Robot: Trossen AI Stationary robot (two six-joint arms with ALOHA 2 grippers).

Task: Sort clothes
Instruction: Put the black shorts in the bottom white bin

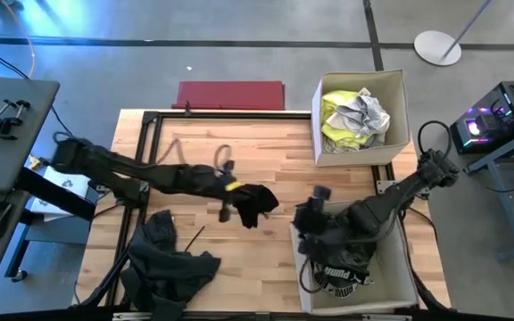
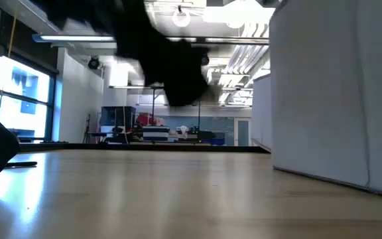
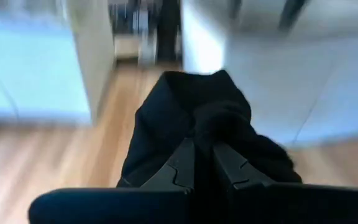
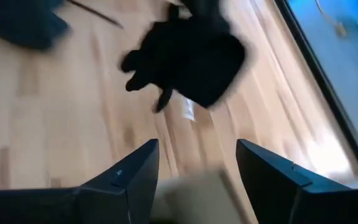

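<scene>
The thin dark cord (image 1: 194, 238) runs into the edge of the heap, so the dark grey garment (image 1: 168, 269) will pull it along when the robot lifts the garment.
My left gripper (image 1: 236, 193) is shut on a black garment (image 1: 255, 204) above the middle of the table; the garment also shows in the left wrist view (image 3: 197, 124), the right wrist view (image 4: 191, 53) and the low view (image 2: 171, 60). My right gripper (image 4: 194, 165) is open and empty over the near white box (image 1: 391, 267), which holds dark clothes (image 1: 342, 267). A dark grey garment (image 1: 168, 259) lies heaped at the table's near left. Neon yellow and patterned grey-white clothes (image 1: 355, 116) lie in the far white box (image 1: 400, 98). My left gripper pinches a bunched fold of the black garment (image 3: 204, 134) between its two fingers (image 3: 182, 165). The fingers come about level from the table's left. The garment hangs bunched beyond and below the fingers, lifted clear of the table.
A flat red mat (image 1: 230, 94) lies at the table's far edge. A black frame (image 1: 150, 134) runs round the wooden table top. A thin dark cord runs out from the edge of the grey heap. Bare wood (image 1: 266, 259) lies between the heap and the near box.
</scene>
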